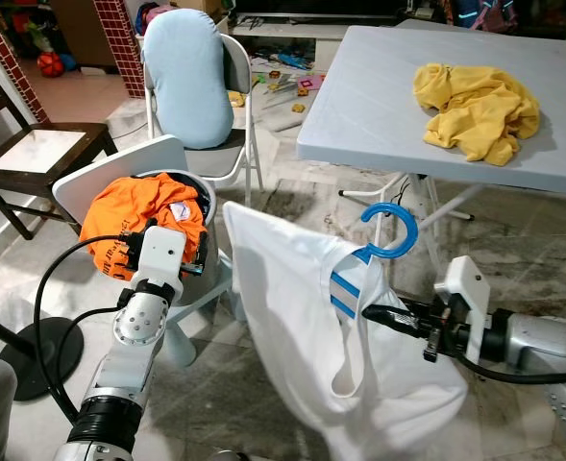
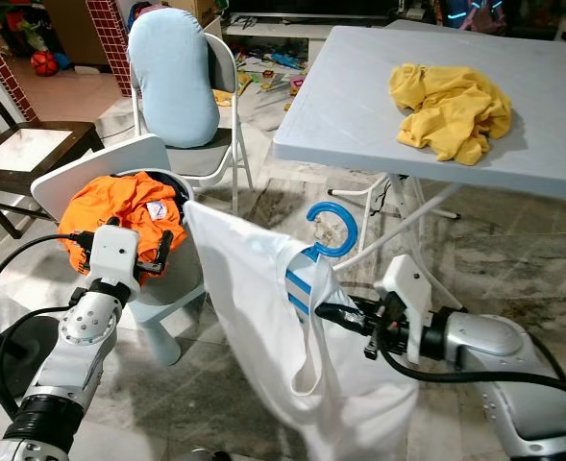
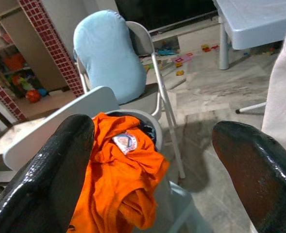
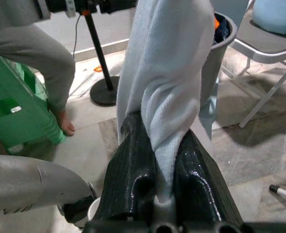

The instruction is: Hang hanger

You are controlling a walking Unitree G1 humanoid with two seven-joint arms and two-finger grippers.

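The white shirt is hanging in loose folds [image 1: 343, 370], so its top edge [image 1: 278, 229] will pull tight and the cloth below will droop when the robot's gripper tugs the shirt's corner.
A blue hanger [image 1: 390, 233] carries a white shirt [image 1: 297, 317] that hangs low over the floor in front of me. My right gripper [image 1: 371, 314] is shut on the shirt's neck fabric just below the hook; in the right wrist view the white cloth [image 4: 164, 92] is pinched between the black fingers [image 4: 133, 174]. My left gripper [image 1: 194, 252] is open beside the shirt's left edge, near a grey bin [image 1: 210, 197] that holds an orange garment [image 1: 140, 216]. In the left wrist view its fingers [image 3: 60, 165] stand wide apart with nothing between them.
A white folding table [image 1: 379, 96] with a yellow garment [image 1: 475, 108] stands at the back right. A folding chair [image 1: 239, 106] with a pale blue cushion [image 1: 186, 77] is behind the bin. A dark wooden stool [image 1: 33, 158] and a black stand base [image 1: 37, 357] are on the left. A person's leg [image 4: 45, 63] stands near a green object [image 4: 14, 111].
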